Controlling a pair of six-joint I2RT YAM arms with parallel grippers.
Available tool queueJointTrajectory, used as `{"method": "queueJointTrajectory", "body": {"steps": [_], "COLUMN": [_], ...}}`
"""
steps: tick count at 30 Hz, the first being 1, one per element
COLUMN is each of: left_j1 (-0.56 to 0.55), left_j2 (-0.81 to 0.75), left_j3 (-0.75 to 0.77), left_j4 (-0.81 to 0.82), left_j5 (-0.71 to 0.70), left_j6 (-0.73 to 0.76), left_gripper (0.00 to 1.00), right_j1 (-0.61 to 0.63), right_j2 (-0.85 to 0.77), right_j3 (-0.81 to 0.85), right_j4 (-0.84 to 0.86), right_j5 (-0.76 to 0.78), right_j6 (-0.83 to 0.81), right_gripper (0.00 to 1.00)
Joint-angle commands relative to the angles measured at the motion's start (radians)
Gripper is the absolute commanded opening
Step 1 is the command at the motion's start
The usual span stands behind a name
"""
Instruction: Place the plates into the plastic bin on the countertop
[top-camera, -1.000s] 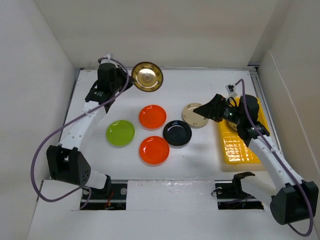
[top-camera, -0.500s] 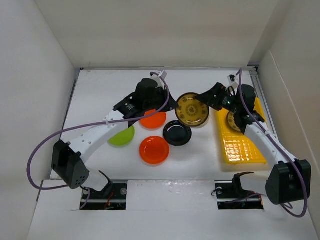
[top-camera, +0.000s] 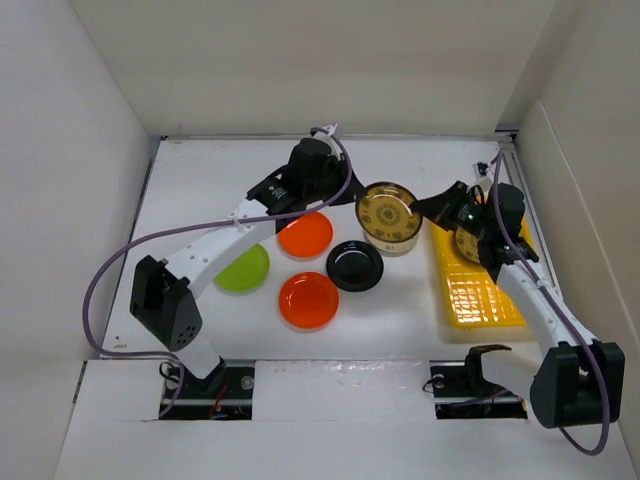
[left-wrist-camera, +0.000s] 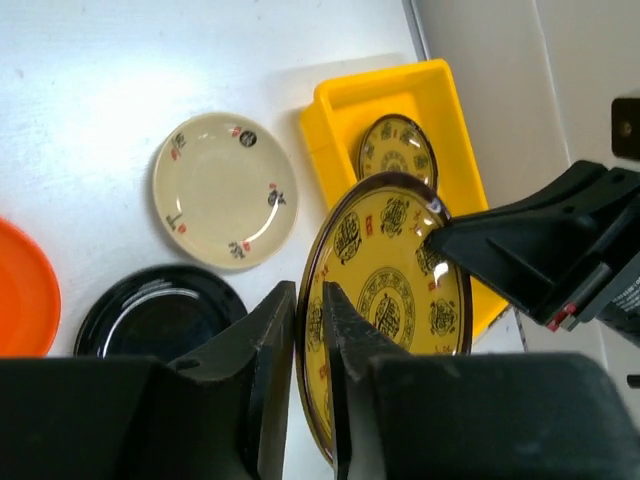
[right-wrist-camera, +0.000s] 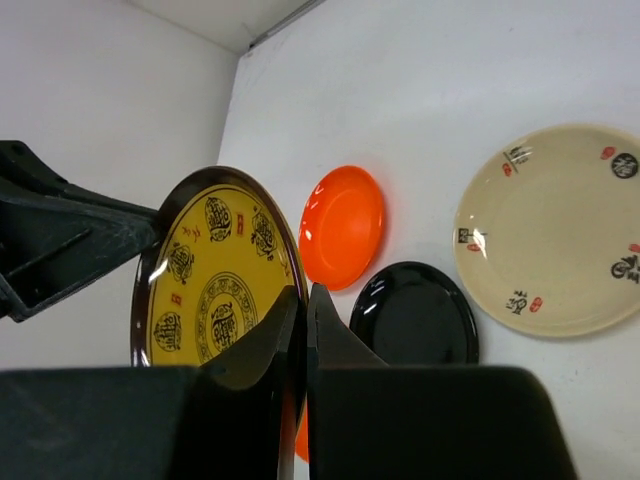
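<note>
The patterned plate's rim (top-camera: 359, 211) is between my left gripper's fingers, away from the yellow bin (top-camera: 466, 247), so my left gripper should back away and my right gripper should lower the plate into the bin.
A brown-and-gold patterned plate (top-camera: 390, 215) (left-wrist-camera: 400, 290) (right-wrist-camera: 210, 270) hangs on edge above the countertop (top-camera: 200, 190), just left of the yellow plastic bin (top-camera: 480, 295) (left-wrist-camera: 350, 110). My right gripper (top-camera: 432, 210) (right-wrist-camera: 303, 292) is shut on its right rim. My left gripper (top-camera: 352, 205) (left-wrist-camera: 308, 290) straddles the opposite rim with its jaws slightly parted. A second patterned plate (left-wrist-camera: 397, 150) lies in the bin's far end. On the countertop lie a cream plate (left-wrist-camera: 225, 190) (right-wrist-camera: 550, 230), a black plate (top-camera: 354, 266), two orange plates (top-camera: 305, 233) (top-camera: 308, 300) and a lime green plate (top-camera: 241, 266).
White walls close in the countertop at the back and both sides. The bin lies along the right wall. The right arm reaches over the bin's far end, and the left arm stretches diagonally across the loose plates.
The left arm carried the patterned plate from the back left corner across to beside the bin. The right gripper closed on its rim. The left jaws have loosened.
</note>
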Motion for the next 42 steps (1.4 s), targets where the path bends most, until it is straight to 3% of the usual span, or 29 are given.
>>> {"method": "queueJointTrajectory", "body": {"steps": [1,2,3,4,6,9,10,14,18,22,24,25,26,27,30,33,34,38,42], "left_j1": [0.003,0.003,0.003,0.003,0.024,0.024,0.024,0.061,0.082,0.082,0.082,0.082,0.082,0.082,0.082,0.092,0.125,0.181,0.237], "left_j2": [0.041,0.067,0.077,0.077,0.077,0.056,0.045,-0.021,-0.101,-0.167,-0.189,-0.201,-0.201,-0.211,-0.236,-0.247,-0.247,-0.247,-0.207], "left_j3": [0.140,0.170,0.170,0.180,0.180,0.152,0.132,-0.015,-0.145,-0.216,-0.225,-0.237,-0.238,-0.238,-0.256,-0.283,-0.284,-0.322,-0.356], "left_j4": [0.060,0.037,0.025,0.025,-0.016,-0.088,-0.101,-0.136,-0.122,-0.113,-0.113,-0.113,-0.134,-0.135,-0.148,-0.158,-0.158,-0.128,-0.079], "left_j5": [-0.017,-0.057,-0.083,-0.103,-0.181,-0.328,-0.412,-0.520,-0.530,-0.521,-0.508,-0.508,-0.508,-0.519,-0.528,-0.540,-0.540,-0.482,-0.435], "left_j6": [-0.018,-0.018,-0.018,-0.018,-0.050,-0.070,-0.079,-0.119,-0.133,-0.124,-0.115,-0.115,-0.115,-0.106,-0.106,-0.115,-0.115,-0.115,-0.115], "left_gripper": [0.16,0.50,0.65,0.99,0.99,0.99,0.99,0.99,0.99,0.99,0.99,0.99,0.99,0.99,0.99,0.99,0.99,0.99,0.99], "right_j1": [-0.030,-0.043,-0.059,-0.102,-0.151,-0.265,-0.299,-0.449,-0.563,-0.563,-0.563,-0.563,-0.563,-0.563,-0.563,-0.554,-0.540,-0.420,-0.333], "right_j2": [-0.012,-0.021,-0.022,-0.022,-0.035,-0.078,-0.092,-0.141,-0.109,-0.006,0.056,0.070,0.070,0.080,0.026,-0.037,-0.099,-0.221,-0.256], "right_j3": [-0.008,-0.008,-0.008,-0.008,-0.008,-0.036,-0.051,-0.134,-0.157,-0.120,-0.097,-0.088,-0.079,-0.079,-0.079,-0.068,-0.068,-0.068,-0.109], "right_j4": [0.036,0.023,0.010,-0.010,-0.052,-0.170,-0.184,-0.216,-0.216,-0.181,-0.170,-0.170,-0.170,-0.170,-0.190,-0.250,-0.262,-0.306,-0.236], "right_j5": [0.002,0.052,0.052,0.086,0.155,0.389,0.432,0.636,0.637,0.623,0.602,0.588,0.588,0.588,0.606,0.576,0.575,0.548,0.299], "right_j6": [-0.016,-0.006,0.005,0.005,0.032,0.075,0.092,0.134,0.143,0.143,0.143,0.143,0.143,0.154,0.154,0.154,0.142,0.102,0.048], "right_gripper": [0.00,0.00,0.00,0.00,0.00,0.00,0.00,0.00,0.00,0.00,0.17,0.32,0.65,0.72,0.79,0.81,1.00,1.00,1.00]}}
